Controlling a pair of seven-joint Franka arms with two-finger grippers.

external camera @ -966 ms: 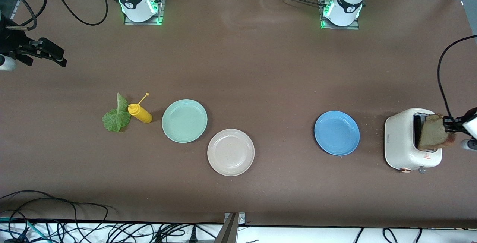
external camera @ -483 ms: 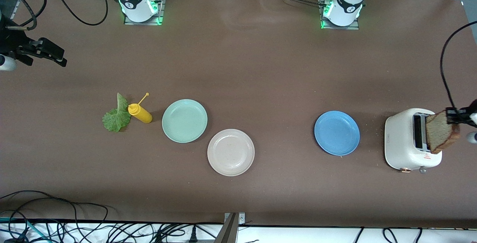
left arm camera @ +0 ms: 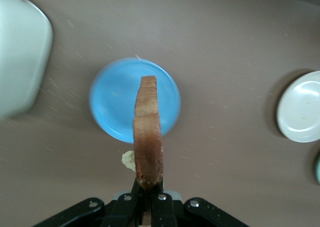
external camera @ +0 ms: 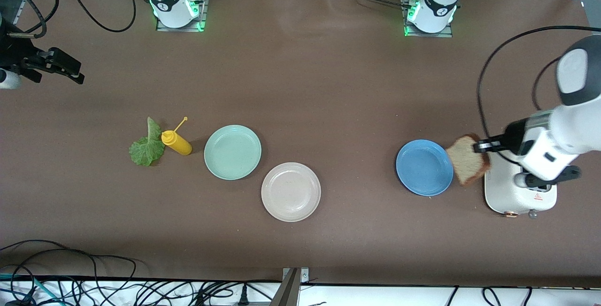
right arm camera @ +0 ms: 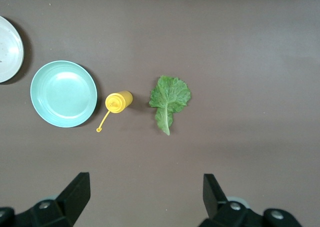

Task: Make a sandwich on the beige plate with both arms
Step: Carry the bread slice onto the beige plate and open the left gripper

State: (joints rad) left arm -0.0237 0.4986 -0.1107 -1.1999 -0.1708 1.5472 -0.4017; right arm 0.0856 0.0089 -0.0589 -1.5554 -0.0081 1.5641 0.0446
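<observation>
I should keep carrying the bread slice (external camera: 466, 160), which my left gripper holds by one edge, clear of the toaster, until it meets the empty beige plate (external camera: 290, 192).
My left gripper (external camera: 482, 146) is shut on one edge of a tan bread slice (external camera: 466, 160) with a dark crust, held up in the air over the blue plate's rim beside the toaster. In the left wrist view the slice (left arm camera: 148, 137) stands edge-on out of the shut gripper (left arm camera: 148, 199). The beige plate (external camera: 290, 192) sits bare near the table's middle, also seen as beige plate (left arm camera: 302, 107). A green lettuce leaf (external camera: 147, 145) lies flat toward the right arm's end. My right gripper (external camera: 75, 75) waits open above that end, looking down on the lettuce (right arm camera: 169, 97); its gripper (right arm camera: 147, 192) holds nothing.
A blue plate (external camera: 424, 167) lies next to a white toaster (external camera: 509, 200), which my left arm partly covers. A mint green plate (external camera: 232, 151) sits near the beige plate's rim, and a yellow squeeze bottle (external camera: 176, 141) stands upright beside the lettuce.
My left gripper has pulled the bread slice up out of the toaster and swung it over toward the blue plate. The right arm has not moved.
</observation>
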